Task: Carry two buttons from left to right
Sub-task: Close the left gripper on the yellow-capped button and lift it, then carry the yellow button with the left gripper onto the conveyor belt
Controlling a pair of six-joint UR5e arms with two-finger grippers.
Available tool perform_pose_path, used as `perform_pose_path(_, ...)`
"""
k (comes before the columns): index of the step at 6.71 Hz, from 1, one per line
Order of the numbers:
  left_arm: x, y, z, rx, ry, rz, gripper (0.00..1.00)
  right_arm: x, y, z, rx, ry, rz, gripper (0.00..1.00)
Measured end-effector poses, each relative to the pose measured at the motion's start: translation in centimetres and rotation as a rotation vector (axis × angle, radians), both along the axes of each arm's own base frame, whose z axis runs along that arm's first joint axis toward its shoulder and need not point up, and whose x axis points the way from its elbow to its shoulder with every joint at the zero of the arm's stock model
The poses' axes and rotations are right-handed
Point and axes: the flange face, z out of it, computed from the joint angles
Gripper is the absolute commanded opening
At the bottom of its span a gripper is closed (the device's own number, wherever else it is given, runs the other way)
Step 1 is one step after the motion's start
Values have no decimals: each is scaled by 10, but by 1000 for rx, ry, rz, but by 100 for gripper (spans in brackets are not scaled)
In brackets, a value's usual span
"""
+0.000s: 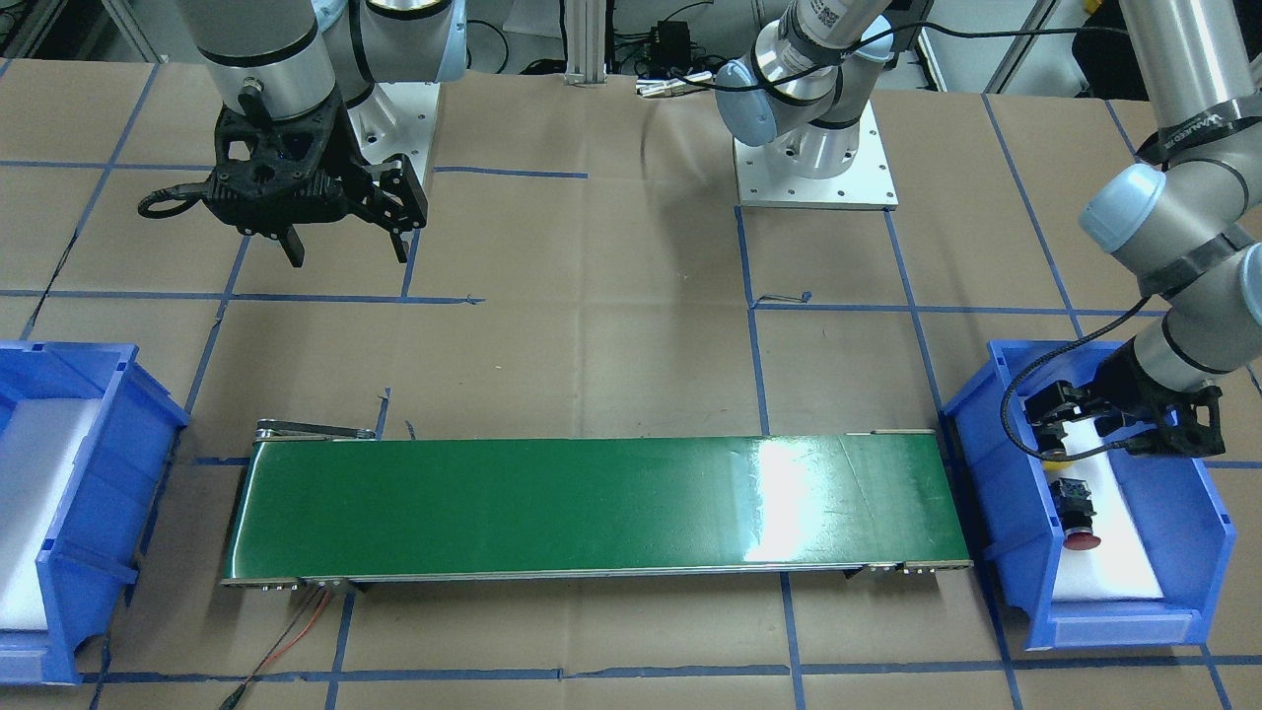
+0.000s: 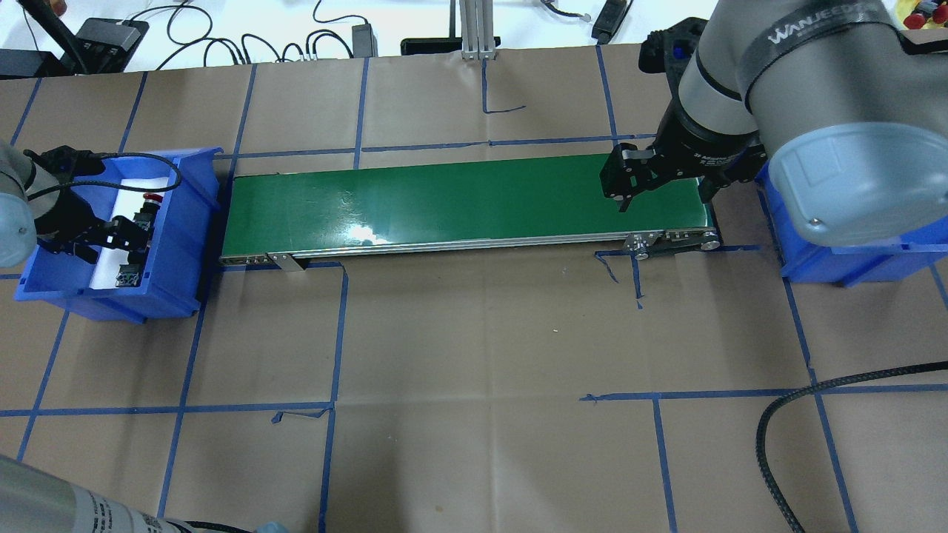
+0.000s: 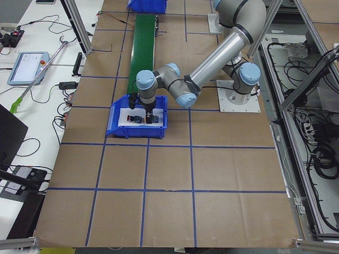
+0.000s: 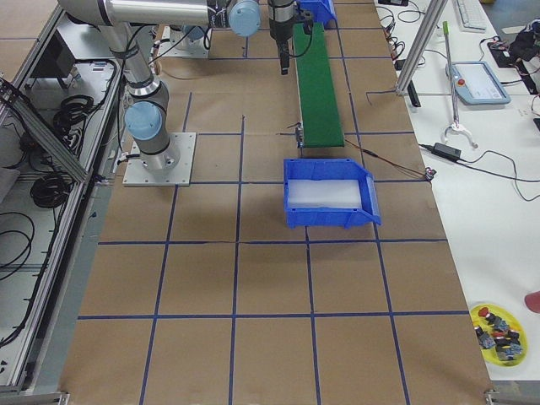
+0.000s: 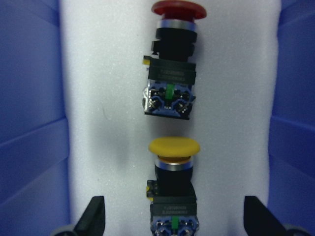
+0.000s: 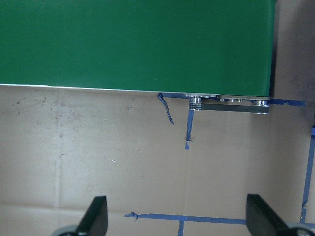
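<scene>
My gripper will set the yellow button [image 5: 174,184] on the green conveyor belt, and the button will then ride toward my right gripper, because wires [image 1: 296,627] run from the belt's end.
The yellow button [image 5: 173,189] and the red button [image 5: 171,69] lie end to end on white foam in the blue bin [image 1: 996,463] on the robot's left. My left gripper [image 5: 173,216] is open inside this bin, with its fingers wide on either side of the yellow button's black body and not touching it. In the front-facing view the left gripper [image 1: 1119,434] covers most of the yellow button [image 1: 1055,457], and the red button [image 1: 1077,513] lies just in front of it. My right gripper [image 1: 348,256] is open and empty, hovering by the conveyor's right end [image 2: 663,201].
A green conveyor belt [image 1: 592,503] runs between the two bins. A second blue bin [image 1: 99,493] lined with bare white foam stands at the robot's right. Blue tape lines cross the brown table. A thin wire [image 1: 296,631] trails from the conveyor's end.
</scene>
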Motion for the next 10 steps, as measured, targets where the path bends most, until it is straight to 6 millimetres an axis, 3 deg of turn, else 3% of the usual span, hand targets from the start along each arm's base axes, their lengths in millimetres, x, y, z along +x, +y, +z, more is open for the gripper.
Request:
perform_pose_path(2,-3,4,-20,20,11,-4,100,0,0,0,0,0,0,100)
perform_pose_path(3,-3,5,-26,28,16,-5,92,0,0,0,1,0,0,100)
perform_pose_path(5,-2,3,-28,22,12,-2,33,0,0,0,2,0,1,100)
perform_pose_path(6,-1,1,-25,15,7,-4,13,0,0,0,1,0,1,100)
perform_pose_path(8,1,-2,-21,4,0,-4,5,0,0,0,0,0,2,100)
perform_pose_path(10,6,-12,5,-37,-28,-5,5,0,0,0,0,0,1,100)
